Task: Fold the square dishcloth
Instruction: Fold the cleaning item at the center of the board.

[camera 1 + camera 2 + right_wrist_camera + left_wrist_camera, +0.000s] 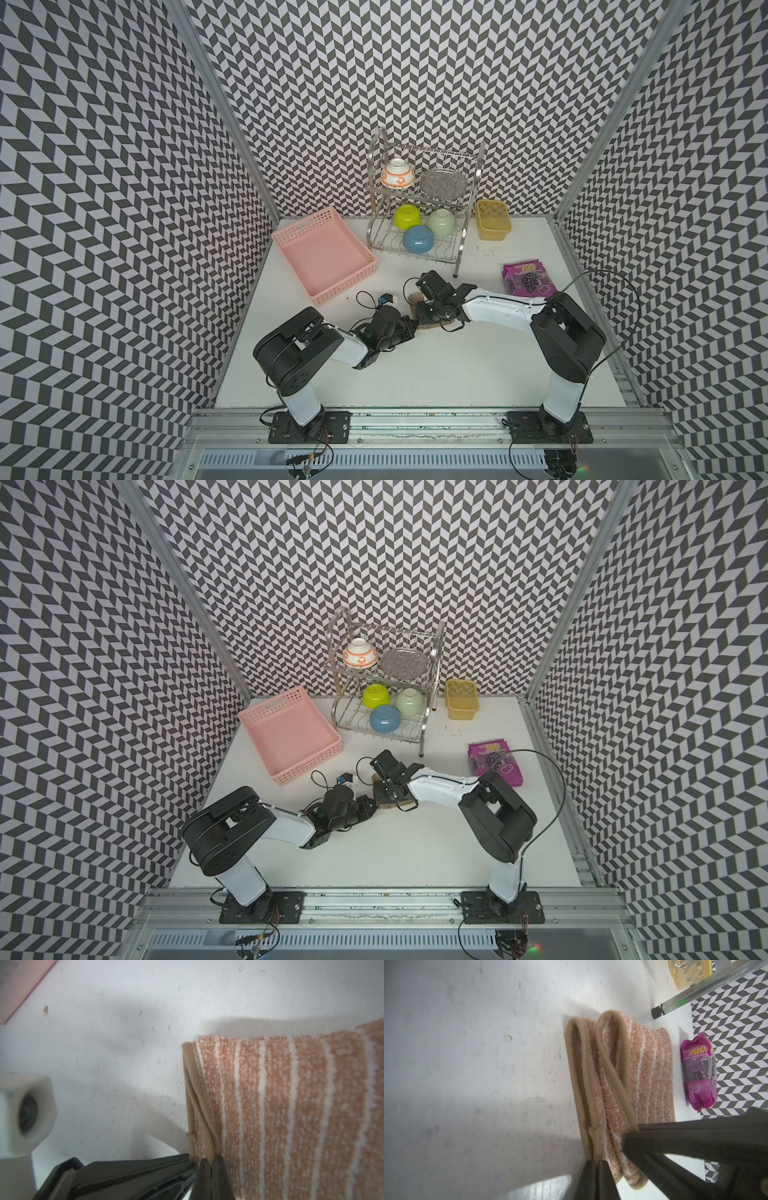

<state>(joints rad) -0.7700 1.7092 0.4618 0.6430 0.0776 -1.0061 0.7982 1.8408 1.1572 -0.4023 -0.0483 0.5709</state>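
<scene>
I have both grippers crowding a corner and the dishcloth's top hem (612, 1068) slants, so next I move my right gripper to the opposite edge (672, 1084) while my left gripper straightens the hem.
The square dishcloth (643, 1076) is orange-and-white striped with a tan hem and lies folded in layers on the white table. In both top views only slivers of it (412, 299) show under the two wrists at mid-table. My left gripper (597, 1162) is shut on the tan hem at one corner. My right gripper (212, 1160) is shut on the hem layers of the dishcloth (291, 1115) right beside it, its fingers (629, 1138) nearly touching the left gripper. In the top views the left gripper (411, 325) and right gripper (420, 320) meet tip to tip.
A pink basket (345, 286) stands at the back left. A wire dish rack (457, 257) with bowls is behind the grippers, and a yellow container (492, 220) beside it. A purple snack pack (528, 278) lies to the right, well away from the dishcloth.
</scene>
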